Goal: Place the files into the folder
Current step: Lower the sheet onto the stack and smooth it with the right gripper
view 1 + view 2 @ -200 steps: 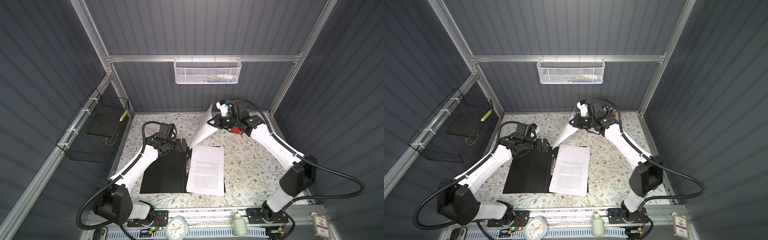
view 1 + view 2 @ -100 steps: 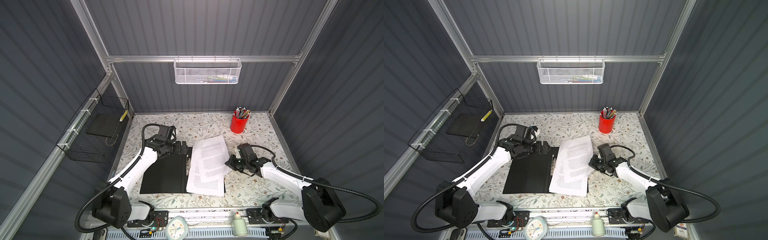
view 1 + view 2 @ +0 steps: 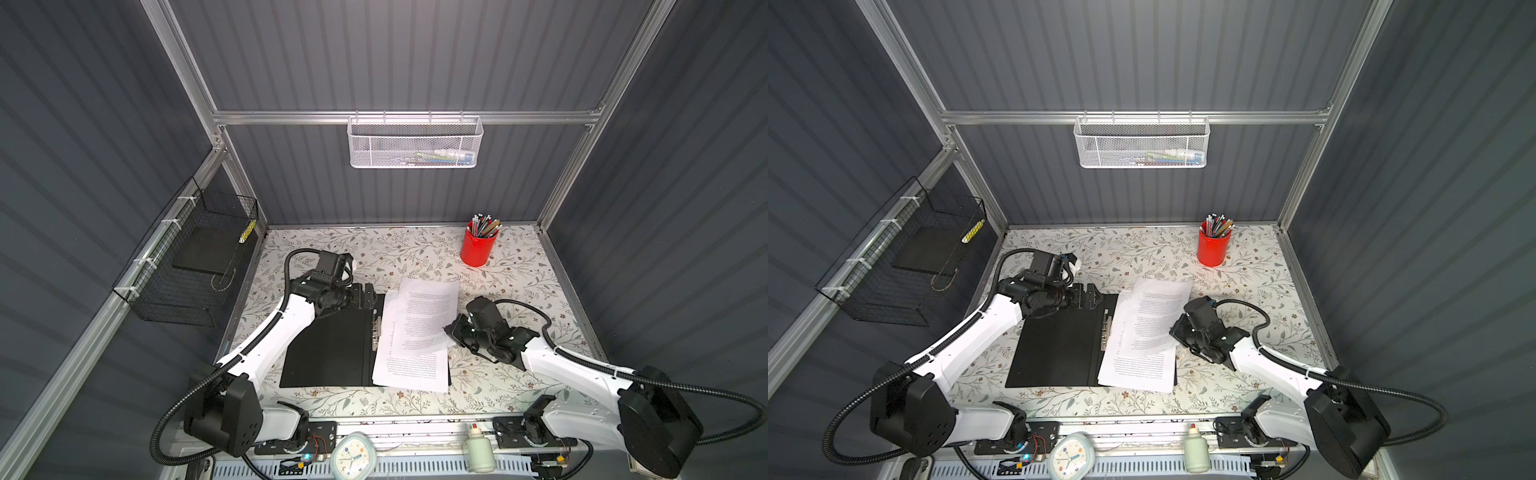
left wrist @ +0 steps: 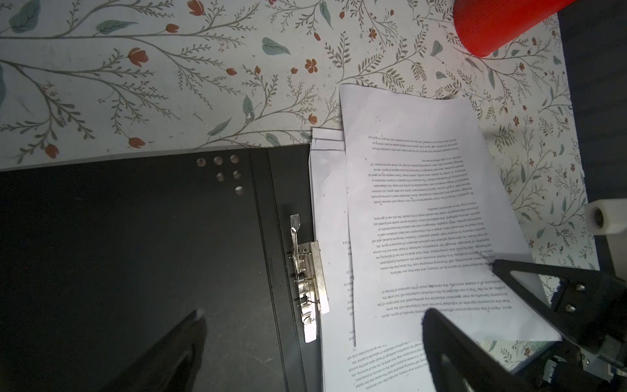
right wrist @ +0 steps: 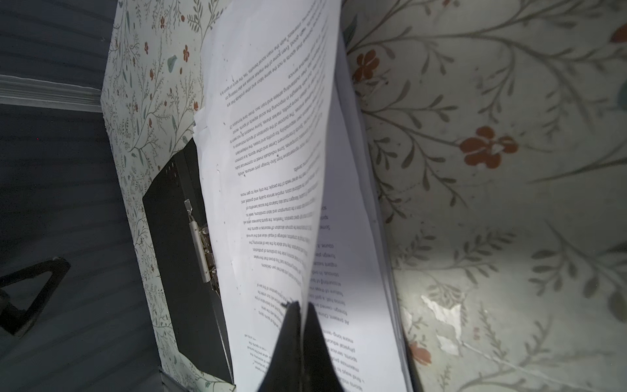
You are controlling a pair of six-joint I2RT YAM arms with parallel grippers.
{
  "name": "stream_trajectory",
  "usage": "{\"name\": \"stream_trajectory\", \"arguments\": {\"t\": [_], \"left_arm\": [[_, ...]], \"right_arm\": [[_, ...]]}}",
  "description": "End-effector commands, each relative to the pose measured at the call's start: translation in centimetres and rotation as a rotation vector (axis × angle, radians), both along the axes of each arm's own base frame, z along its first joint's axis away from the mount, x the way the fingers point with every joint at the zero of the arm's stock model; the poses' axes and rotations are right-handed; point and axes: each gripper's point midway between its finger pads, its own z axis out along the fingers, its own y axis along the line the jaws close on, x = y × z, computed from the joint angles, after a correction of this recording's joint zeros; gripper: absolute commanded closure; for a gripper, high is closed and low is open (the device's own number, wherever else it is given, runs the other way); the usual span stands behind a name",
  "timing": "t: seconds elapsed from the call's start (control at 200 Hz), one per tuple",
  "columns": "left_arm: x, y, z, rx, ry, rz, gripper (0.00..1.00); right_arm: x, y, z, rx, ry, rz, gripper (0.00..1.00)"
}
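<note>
The top sheet's far edge (image 3: 432,281) sticks out past the files (image 3: 441,359), so my right gripper keeps pulling the sheet toward me until it lines up with them.
The folder (image 3: 328,353) (image 3: 1059,353) lies open with its black inside up and the metal clip (image 4: 307,271) at its spine. The files (image 3: 411,370) are stacked on its right half. A top sheet (image 3: 424,316) (image 4: 417,220) (image 5: 271,152) lies askew over the stack, its right edge lifted. My right gripper (image 3: 451,330) (image 3: 1173,330) (image 5: 300,305) is shut on that edge. My left gripper (image 3: 372,301) (image 3: 1096,300) (image 4: 314,315) hovers open over the folder's far edge by the spine, with nothing between its fingers.
A red pen cup (image 3: 478,247) (image 3: 1213,248) stands at the back right of the floral table. A white mesh basket (image 3: 415,143) hangs on the back wall and a black wire basket (image 3: 199,266) on the left wall. A clock (image 3: 352,455) and a bottle (image 3: 478,451) sit along the front rail.
The right gripper came down from the back of the table with the sheet and brought it over the stack. In the last half second it moved a little to the left. The left arm stayed put.
</note>
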Motion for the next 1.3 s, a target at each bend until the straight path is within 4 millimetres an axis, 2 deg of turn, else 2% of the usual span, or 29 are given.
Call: {"name": "stream_trajectory", "arguments": {"t": [0.0, 0.135, 0.72, 0.99, 1.221, 1.291], "left_arm": [[-0.7, 0.0, -0.5, -0.004, 0.025, -0.024, 0.0], [-0.7, -0.2, -0.2, -0.015, 0.024, -0.031, 0.0], [-1.0, -0.5, -0.2, -0.031, 0.036, -0.052, 0.0], [-1.1, -0.5, 0.0, -0.034, 0.029, -0.052, 0.0], [-1.1, -0.6, 0.1, -0.038, 0.026, -0.054, 0.0], [-1.1, -0.5, 0.2, -0.038, 0.025, -0.052, 0.0]], "right_arm": [[-0.3, 0.2, -0.7, -0.014, 0.012, -0.021, 1.0], [-1.0, 1.0, -1.3, -0.013, 0.028, -0.008, 1.0], [-3.5, 2.1, -3.1, -0.023, 0.079, -0.059, 1.0], [-4.3, 2.3, -3.2, -0.043, 0.091, -0.072, 1.0], [-5.0, 2.3, -3.7, -0.051, 0.103, -0.083, 0.85], [-5.1, 2.5, -3.8, -0.04, 0.107, -0.082, 0.75]]}}
